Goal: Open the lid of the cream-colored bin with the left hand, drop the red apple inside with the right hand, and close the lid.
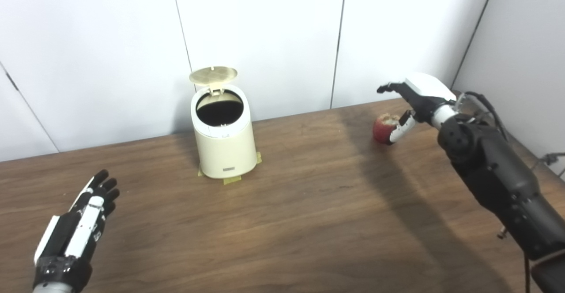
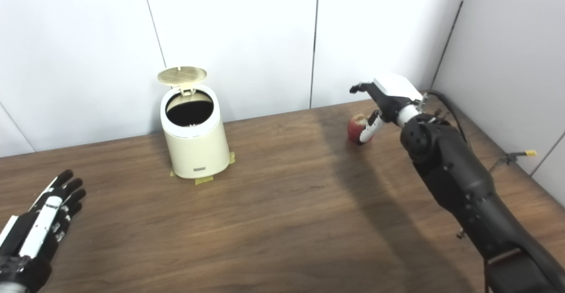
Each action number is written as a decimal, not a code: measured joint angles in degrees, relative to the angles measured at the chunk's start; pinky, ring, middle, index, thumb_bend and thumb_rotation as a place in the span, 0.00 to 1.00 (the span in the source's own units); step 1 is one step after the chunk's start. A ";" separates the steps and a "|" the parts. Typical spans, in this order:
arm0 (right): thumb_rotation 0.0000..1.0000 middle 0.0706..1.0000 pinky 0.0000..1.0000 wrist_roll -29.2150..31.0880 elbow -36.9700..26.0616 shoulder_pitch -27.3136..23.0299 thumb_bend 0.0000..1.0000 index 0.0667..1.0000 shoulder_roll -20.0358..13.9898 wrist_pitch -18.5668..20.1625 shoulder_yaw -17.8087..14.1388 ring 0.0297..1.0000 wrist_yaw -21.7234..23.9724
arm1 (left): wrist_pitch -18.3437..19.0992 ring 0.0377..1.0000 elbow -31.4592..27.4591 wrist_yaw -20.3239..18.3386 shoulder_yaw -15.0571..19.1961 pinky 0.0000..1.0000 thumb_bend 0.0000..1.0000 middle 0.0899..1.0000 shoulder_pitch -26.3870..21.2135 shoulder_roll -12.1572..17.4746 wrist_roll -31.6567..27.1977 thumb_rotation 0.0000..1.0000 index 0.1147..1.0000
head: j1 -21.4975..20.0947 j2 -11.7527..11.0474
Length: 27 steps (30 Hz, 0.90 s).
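The red apple (image 1: 384, 129) will fall all the way out of sight when I drop it, because the bin's opening (image 1: 220, 110) is dark and wider than the apple.
The cream-colored bin (image 1: 225, 149) stands upright on the table at centre left. Its round lid (image 1: 213, 75) is tipped up and back, showing the dark inside. A red apple (image 1: 383, 128) with a yellowish top lies on the table at the far right. My right hand (image 1: 412, 101) hovers just over and beside it, fingers spread above and the thumb down against its right side, not closed on it. My left hand (image 1: 81, 222) hovers above the table at the near left, flat and open, far from the bin.
Yellow tape tabs (image 1: 232, 179) hold the bin's base to the wooden table (image 1: 287, 204). White wall panels (image 1: 265, 37) rise right behind the table's far edge. A cable (image 2: 514, 155) runs off the right side.
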 measured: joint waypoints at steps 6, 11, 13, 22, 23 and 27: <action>0.06 0.83 0.72 -1.33 6.11 -2.97 0.92 0.78 -0.05 -1.05 2.65 0.85 -0.09 | 0.21 0.95 -1.46 0.10 0.11 1.00 0.31 0.95 0.03 -0.03 -1.55 0.64 0.98 | -0.44 0.00; 0.09 0.85 0.74 -1.63 9.68 -4.31 0.92 0.79 0.27 -1.33 4.61 0.87 -0.24 | 0.55 0.95 -1.72 1.17 -0.19 1.00 0.31 0.95 0.16 -0.03 -2.00 0.62 0.99 | -0.35 0.09; 0.09 0.85 0.76 -1.63 11.05 -4.80 0.90 0.79 0.57 -1.50 5.00 0.88 -0.44 | 0.67 0.96 -1.86 1.40 -0.40 1.00 0.30 0.96 0.22 -0.01 -2.11 0.61 0.99 | -0.26 0.18; 0.11 0.82 0.75 -1.64 14.00 -5.40 0.89 0.78 0.81 -1.73 6.92 0.85 -1.64 | 0.83 0.96 -2.81 2.41 -0.54 1.00 0.30 0.94 0.36 -0.02 -3.54 0.55 0.98 | 0.00 0.26; 0.12 0.82 0.74 -1.64 14.14 -5.40 0.89 0.79 0.81 -1.69 6.99 0.85 -1.88 | 0.83 0.95 -2.81 2.50 -0.67 1.00 0.30 0.93 0.40 -0.01 -3.51 0.55 0.97 | 0.00 0.26; 0.13 0.83 0.75 -1.54 15.04 -5.41 0.88 0.79 0.82 -1.51 6.98 0.85 -2.16 | 0.88 0.95 -2.81 3.38 -0.92 1.00 0.30 0.93 0.53 -0.01 -3.79 0.51 0.97 | 0.09 0.26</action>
